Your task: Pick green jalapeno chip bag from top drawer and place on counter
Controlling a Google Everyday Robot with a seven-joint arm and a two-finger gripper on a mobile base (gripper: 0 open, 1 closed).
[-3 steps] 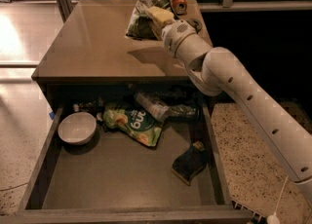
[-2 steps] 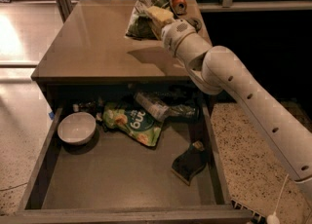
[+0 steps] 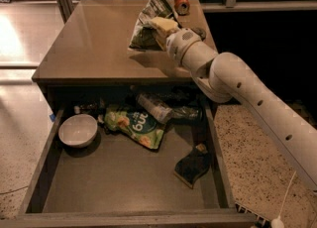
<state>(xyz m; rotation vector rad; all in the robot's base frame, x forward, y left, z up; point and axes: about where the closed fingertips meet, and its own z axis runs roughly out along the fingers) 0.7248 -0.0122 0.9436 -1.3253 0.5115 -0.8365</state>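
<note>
The green jalapeno chip bag is hanging past the drawer over clear counter, so my gripper keeps moving it down until the bag's lower edge rests on the counter.
The green jalapeno chip bag stands tilted at the back right of the counter, its lower edge at or just above the tabletop. My gripper is shut on the bag's right side, its pale fingers pressed into the foil. The white arm reaches in from the lower right, over the drawer's right corner. Below the counter the top drawer is pulled wide open.
In the drawer lie a white bowl at the left, a lime-green bag, a clear bottle at the back and a dark sponge at the right. A red can lies on the counter behind the bag.
</note>
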